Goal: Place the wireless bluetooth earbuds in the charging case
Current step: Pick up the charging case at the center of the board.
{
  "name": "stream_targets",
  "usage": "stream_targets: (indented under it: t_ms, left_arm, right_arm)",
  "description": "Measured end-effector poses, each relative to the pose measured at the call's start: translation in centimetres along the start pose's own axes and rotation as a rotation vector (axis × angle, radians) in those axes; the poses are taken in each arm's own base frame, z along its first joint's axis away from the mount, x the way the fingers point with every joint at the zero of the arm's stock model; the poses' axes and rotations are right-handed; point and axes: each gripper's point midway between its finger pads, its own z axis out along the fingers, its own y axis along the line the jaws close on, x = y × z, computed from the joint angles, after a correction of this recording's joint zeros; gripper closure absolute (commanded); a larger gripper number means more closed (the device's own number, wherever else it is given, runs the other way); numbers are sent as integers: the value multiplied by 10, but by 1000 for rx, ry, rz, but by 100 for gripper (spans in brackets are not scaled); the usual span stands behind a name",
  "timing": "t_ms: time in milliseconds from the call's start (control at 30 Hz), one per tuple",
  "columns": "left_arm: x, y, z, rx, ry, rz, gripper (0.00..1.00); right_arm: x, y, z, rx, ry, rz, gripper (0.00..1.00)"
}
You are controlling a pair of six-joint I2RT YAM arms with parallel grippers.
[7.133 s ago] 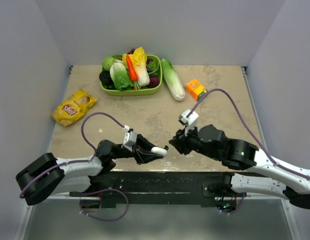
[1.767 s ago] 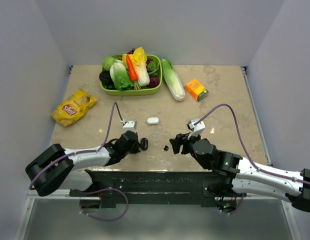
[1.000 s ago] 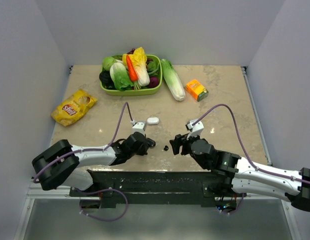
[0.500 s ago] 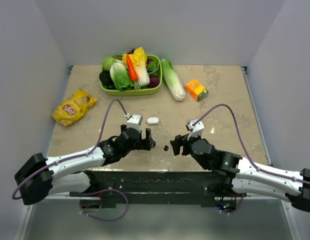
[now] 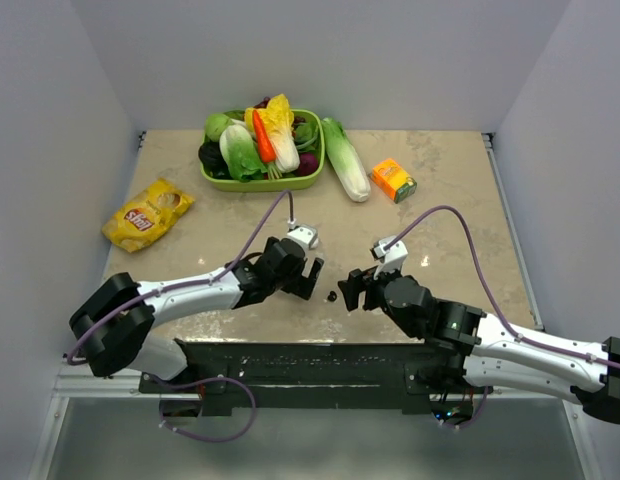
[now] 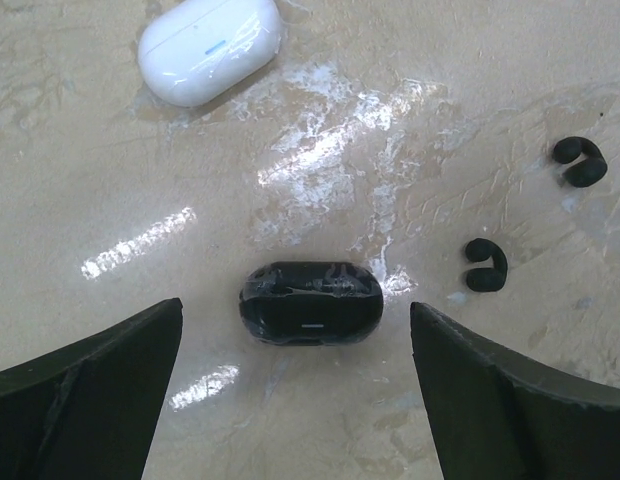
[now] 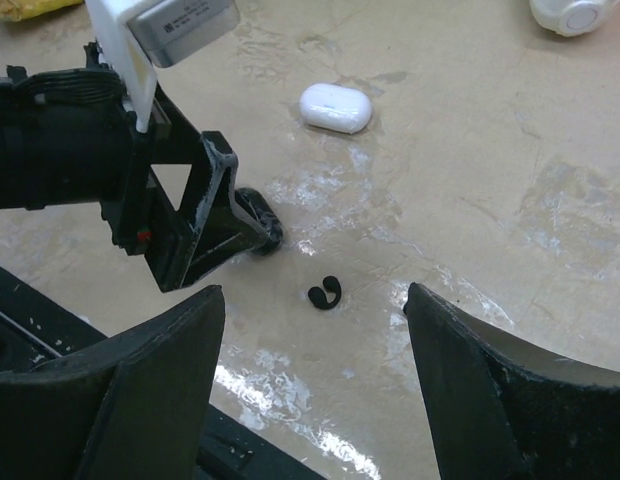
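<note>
The black charging case is lying flat with its lid shut (image 6: 312, 279). I should raise and tilt the case (image 6: 312, 310) with my left gripper so that my right gripper can open it.
A closed black charging case (image 6: 310, 303) lies flat on the marble table, centred between the wide-apart fingers of my open left gripper (image 6: 295, 400), which hovers over it (image 5: 308, 274) without touching. Two black earbuds (image 6: 485, 266) (image 6: 578, 162) lie to its right. One of the earbuds (image 7: 325, 293) (image 5: 332, 296) sits on the table between the fingers of my right gripper (image 7: 315, 380) (image 5: 352, 290), which is open and empty. A closed white charging case (image 6: 210, 48) (image 7: 335, 107) rests farther back; the left wrist hides it in the top view.
A green basket (image 5: 260, 186) of vegetables stands at the back, with a napa cabbage (image 5: 345, 160) and an orange box (image 5: 393, 180) to its right. A yellow chips bag (image 5: 148, 213) lies at the left. The black base rail (image 5: 310, 365) runs along the near edge.
My left gripper went from shut to open and its arm swung right and away from the bases, ending over the black case. The right arm came down and its gripper opened.
</note>
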Motion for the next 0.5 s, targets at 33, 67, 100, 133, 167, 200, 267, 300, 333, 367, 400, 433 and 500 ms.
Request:
stream_targets:
  t_ms: [33, 67, 100, 133, 167, 200, 267, 300, 333, 367, 400, 433, 500]
  left_arm:
    - [1, -1, 2, 3, 8, 6, 0]
    - [3, -2, 4, 6, 18, 12, 0]
    - [6, -3, 6, 9, 30, 17, 0]
    - [9, -3, 8, 9, 41, 20, 0]
    - [13, -3, 10, 11, 54, 23, 0]
    - [16, -4, 12, 11, 65, 25, 0]
    - [21, -4, 15, 10, 82, 25, 0]
    - [23, -3, 17, 7, 89, 24, 0]
    - [25, -3, 18, 6, 95, 25, 0]
    - [27, -3, 19, 4, 99, 26, 0]
    - [28, -3, 19, 3, 102, 27, 0]
    - [29, -3, 20, 2, 105, 27, 2]
    - [31, -2, 22, -1, 112, 29, 3]
  right_arm:
    - [0, 0, 0, 0, 2, -1, 23]
    - [1, 0, 0, 2, 5, -4, 23]
    - [2, 0, 1, 3, 10, -7, 23]
    - [3, 0, 2, 3, 14, -10, 23]
    - [5, 0, 2, 4, 18, -13, 23]
    - [6, 0, 3, 5, 22, -16, 23]
    - [7, 1, 3, 3, 25, -18, 23]
    - [6, 1, 3, 2, 25, -18, 23]
    - [6, 1, 3, 1, 26, -18, 23]
    - [6, 1, 3, 0, 25, -18, 23]
    - [6, 1, 3, 0, 25, -18, 23]
    - [6, 1, 3, 0, 25, -19, 23]
    - [6, 1, 3, 0, 25, -18, 23]
